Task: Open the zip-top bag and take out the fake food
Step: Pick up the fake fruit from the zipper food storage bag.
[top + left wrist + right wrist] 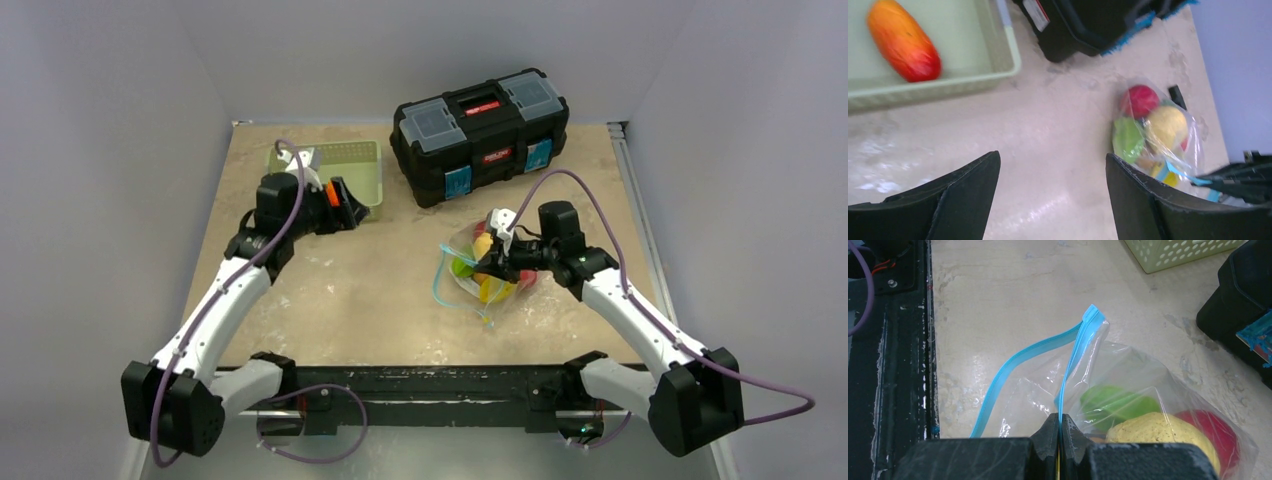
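I should move my left gripper toward the bag's opening (461, 288) next until its fingers reach the fake food inside, because my right gripper is holding the teal strips (458, 254) apart.
The clear zip-top bag (466, 285) lies right of the table's middle. Its mouth is parted, and the two teal strips (1018, 360) stand apart. My right gripper (1060, 417) is shut on one strip at the bag's edge. Fake food shows through the plastic: a green piece (1113, 402), a yellow one (1158, 432) and a red one (1220, 432). One orange-red piece (903, 40) lies in the green basket (1013, 60). My left gripper (1053, 160) hangs open over bare table beside the basket's near right corner (365, 205), with nothing between its fingers.
A black toolbox (480, 130) with red labels and blue latches stands at the back, right of the basket and behind the bag. The table's dark front rail (898, 365) runs in front of the bag. Bare tabletop lies between the basket and the bag.
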Robot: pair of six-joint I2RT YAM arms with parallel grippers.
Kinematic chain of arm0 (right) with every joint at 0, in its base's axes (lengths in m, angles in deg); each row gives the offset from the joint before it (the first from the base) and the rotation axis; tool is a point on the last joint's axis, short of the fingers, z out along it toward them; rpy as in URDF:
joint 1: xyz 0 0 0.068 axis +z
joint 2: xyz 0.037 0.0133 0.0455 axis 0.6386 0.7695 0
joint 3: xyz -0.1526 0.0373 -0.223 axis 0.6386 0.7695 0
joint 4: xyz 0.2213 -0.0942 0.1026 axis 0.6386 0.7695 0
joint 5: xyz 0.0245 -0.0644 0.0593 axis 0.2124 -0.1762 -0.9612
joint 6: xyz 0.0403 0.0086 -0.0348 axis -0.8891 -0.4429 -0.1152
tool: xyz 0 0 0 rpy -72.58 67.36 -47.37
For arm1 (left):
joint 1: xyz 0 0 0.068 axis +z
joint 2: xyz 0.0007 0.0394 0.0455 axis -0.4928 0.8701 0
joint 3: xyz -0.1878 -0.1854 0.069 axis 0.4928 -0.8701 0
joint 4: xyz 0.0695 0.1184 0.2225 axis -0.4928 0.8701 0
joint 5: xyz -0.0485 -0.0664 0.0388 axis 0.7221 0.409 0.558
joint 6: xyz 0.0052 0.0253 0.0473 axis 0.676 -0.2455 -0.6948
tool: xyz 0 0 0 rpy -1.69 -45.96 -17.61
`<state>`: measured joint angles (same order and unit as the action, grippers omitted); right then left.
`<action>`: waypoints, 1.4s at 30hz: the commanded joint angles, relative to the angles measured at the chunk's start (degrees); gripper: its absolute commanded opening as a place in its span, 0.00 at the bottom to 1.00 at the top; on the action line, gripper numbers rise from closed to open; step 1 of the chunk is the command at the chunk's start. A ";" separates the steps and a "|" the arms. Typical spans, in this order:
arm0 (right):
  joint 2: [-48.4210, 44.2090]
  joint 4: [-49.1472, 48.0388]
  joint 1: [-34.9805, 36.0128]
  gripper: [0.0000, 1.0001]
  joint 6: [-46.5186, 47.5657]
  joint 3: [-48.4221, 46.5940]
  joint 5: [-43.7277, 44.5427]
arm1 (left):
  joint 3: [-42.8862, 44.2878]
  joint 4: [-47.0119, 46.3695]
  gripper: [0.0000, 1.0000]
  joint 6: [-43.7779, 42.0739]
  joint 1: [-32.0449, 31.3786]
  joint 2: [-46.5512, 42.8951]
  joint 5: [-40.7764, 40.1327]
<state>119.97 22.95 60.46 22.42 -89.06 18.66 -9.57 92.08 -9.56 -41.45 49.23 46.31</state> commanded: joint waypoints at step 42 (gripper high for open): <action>-0.87 1.93 -1.90 0.00 3.02 -1.51 -3.53 | -21.95 -30.18 0.76 19.10 -48.27 -6.89 -22.20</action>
<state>119.84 24.77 59.00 24.69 -89.06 16.28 -30.97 66.79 9.00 -88.92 41.95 26.55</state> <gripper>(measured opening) 0.005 0.759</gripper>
